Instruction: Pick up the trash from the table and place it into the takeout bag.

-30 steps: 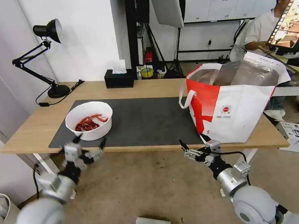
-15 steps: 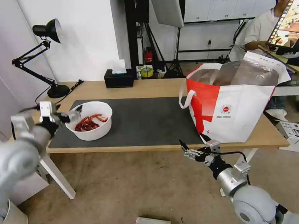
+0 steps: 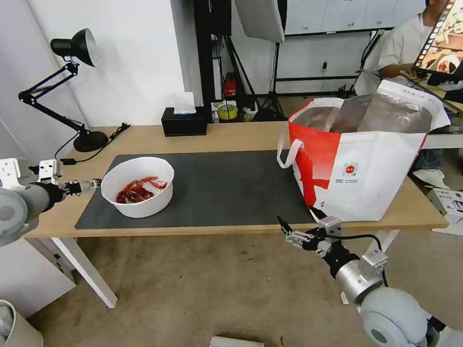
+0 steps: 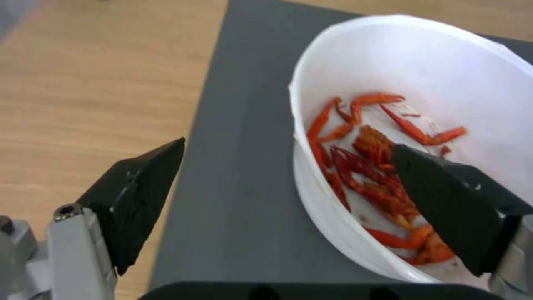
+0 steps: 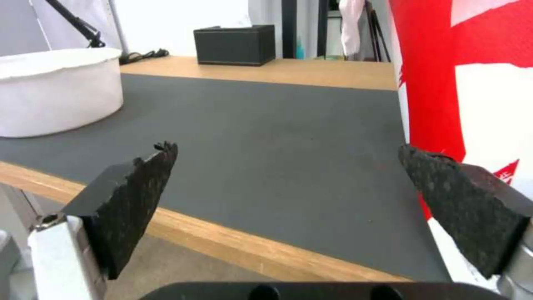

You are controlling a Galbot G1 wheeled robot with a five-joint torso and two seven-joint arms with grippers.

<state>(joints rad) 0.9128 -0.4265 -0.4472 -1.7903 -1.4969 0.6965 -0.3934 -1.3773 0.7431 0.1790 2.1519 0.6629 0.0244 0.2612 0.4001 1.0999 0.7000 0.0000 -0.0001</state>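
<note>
Crayfish shells sit loose far below the white bowl's rim, so the shells will slide around but stay in the bowl when I carry it.
The trash I see is a white round bowl of red crayfish shells on the left part of the dark grey mat on the table. My left gripper is open at the bowl's left side, at rim height. In the left wrist view, the left gripper has one finger over the shells and the other over the wood beside the mat, straddling the bowl's wall. The takeout bag stands open at the table's right end. My right gripper hangs open in front of the table's front edge, close to the bag.
A black desk lamp stands at the table's back left, with its cord on the wood. A black tissue box sits at the back edge. A white bin stands on the floor at the left. A person sits behind the bag.
My left arm moved from in front of the table's front edge, swung out to the left and now holds its gripper at the bowl's left rim. The right arm has not moved.
</note>
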